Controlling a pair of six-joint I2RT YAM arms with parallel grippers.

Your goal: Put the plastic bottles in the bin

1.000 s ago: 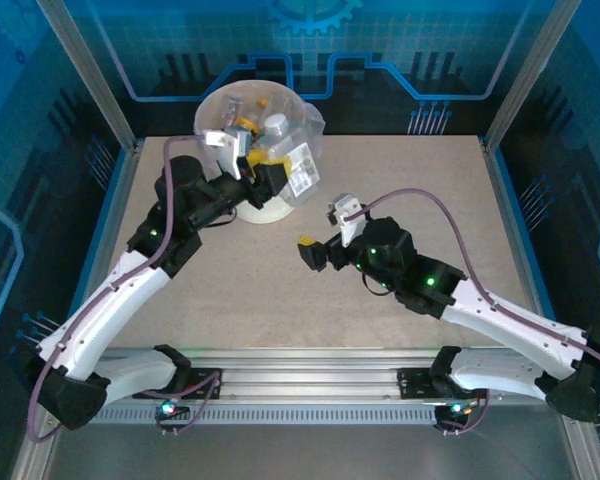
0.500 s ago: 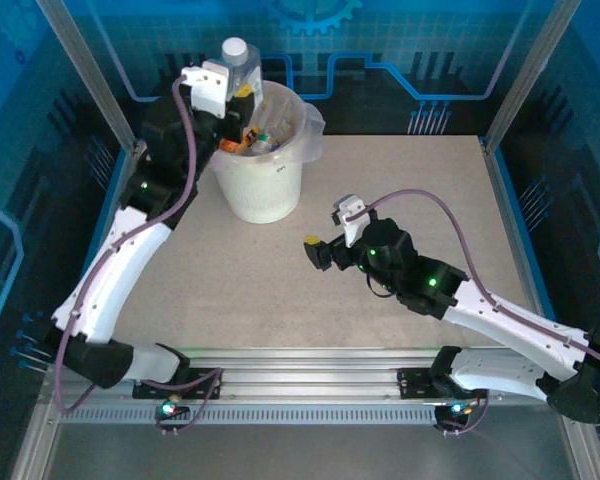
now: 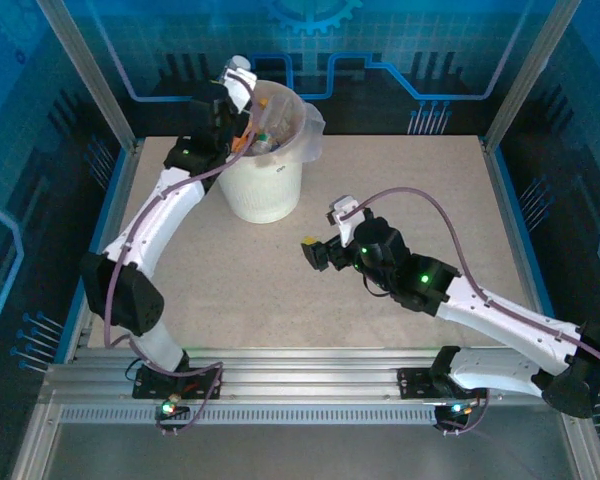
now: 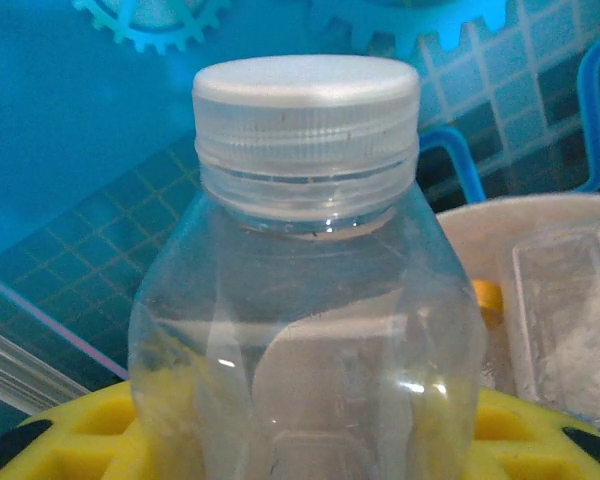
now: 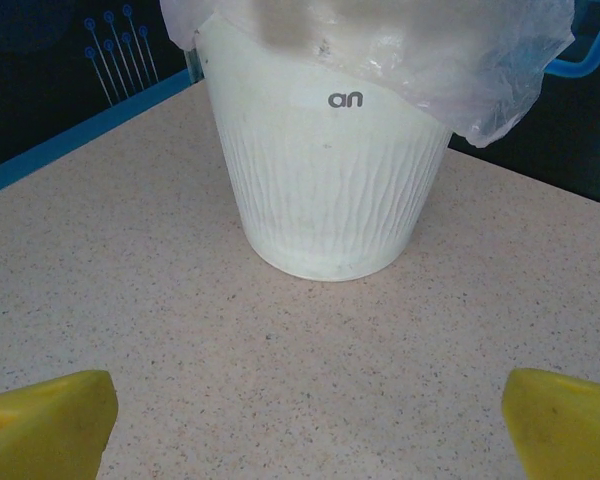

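Note:
The clear bottle's body (image 4: 310, 330) is above the bin's rim, so the robot's left gripper should keep carrying it inward until it is over the bin's opening (image 3: 276, 116), then let it go.
My left gripper (image 4: 305, 440) is shut on a clear plastic bottle (image 4: 305, 300) with a white cap (image 4: 307, 95); its yellow fingers (image 4: 70, 440) flank the bottle's body. In the top view this gripper (image 3: 242, 92) is at the back-left rim of the bin (image 3: 265, 190), a white tapered bucket with a bag liner. Several plastic bottles (image 3: 265, 135) lie inside the bin, and an orange cap (image 4: 488, 295) and a crushed clear bottle (image 4: 570, 300) show there too. My right gripper (image 3: 315, 253) is open and empty over the table, right of the bin (image 5: 325, 190).
The liner bag (image 5: 480, 70) hangs over the bin's rim. Bare speckled tabletop (image 5: 300, 360) lies between my right gripper's yellow fingertips (image 5: 45, 420) and the bin. Blue enclosure walls (image 3: 400, 60) and metal posts (image 3: 90, 80) ring the table.
A second ago the bin was upright with my left gripper at it; it still stands upright. The left arm carried the clear bottle to the bin's back-left rim. The right arm barely moved.

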